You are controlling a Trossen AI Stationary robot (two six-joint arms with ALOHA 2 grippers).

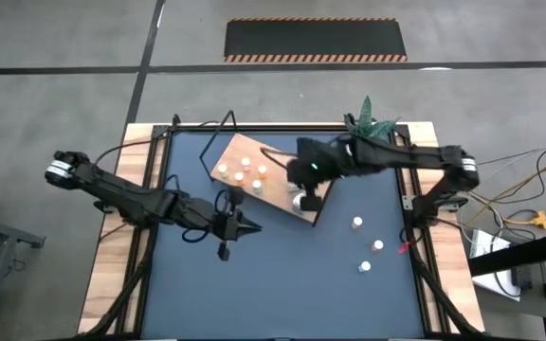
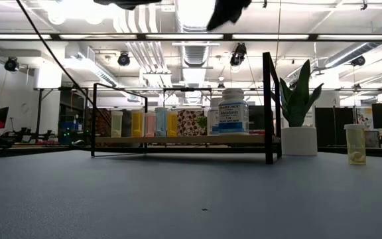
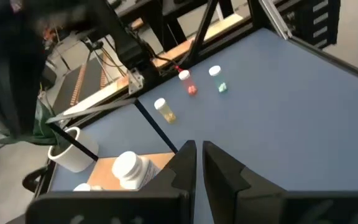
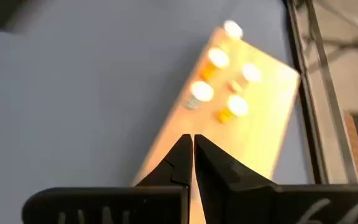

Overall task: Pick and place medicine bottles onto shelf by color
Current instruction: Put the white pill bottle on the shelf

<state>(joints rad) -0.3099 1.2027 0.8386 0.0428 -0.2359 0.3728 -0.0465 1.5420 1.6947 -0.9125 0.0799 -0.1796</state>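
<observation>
The rear white bottle point(image 2: 213, 115) is out of line with the front white bottle point(image 2: 232, 114) on the shelf, so my closed right gripper should go back and gently push it into line.
The shelf point(image 1: 271, 189), a light wooden board in a black frame, lies slantwise at the table's far middle. Several small medicine bottles point(image 1: 245, 172) stand on its left part, and a bigger white one point(image 1: 308, 200) stands near its right end. Three more small bottles point(image 1: 357, 224), point(image 1: 378, 245), point(image 1: 365, 267) stand on the blue tabletop to the right. My right gripper point(image 1: 294, 173) hovers shut above the shelf, holding nothing point(image 4: 192, 140). My left gripper point(image 1: 254, 227) is shut and empty point(image 3: 199, 149), just off the shelf's near edge, pointing toward the table's right.
A white pot with a green plant point(image 1: 373, 123) stands at the far edge, right of the shelf. In the low view the shelf point(image 2: 184, 139) fills the middle, the pot point(image 2: 299, 141) beside it, and a yellowish bottle point(image 2: 355, 144) farther right. Open tabletop lies toward the near edge.
</observation>
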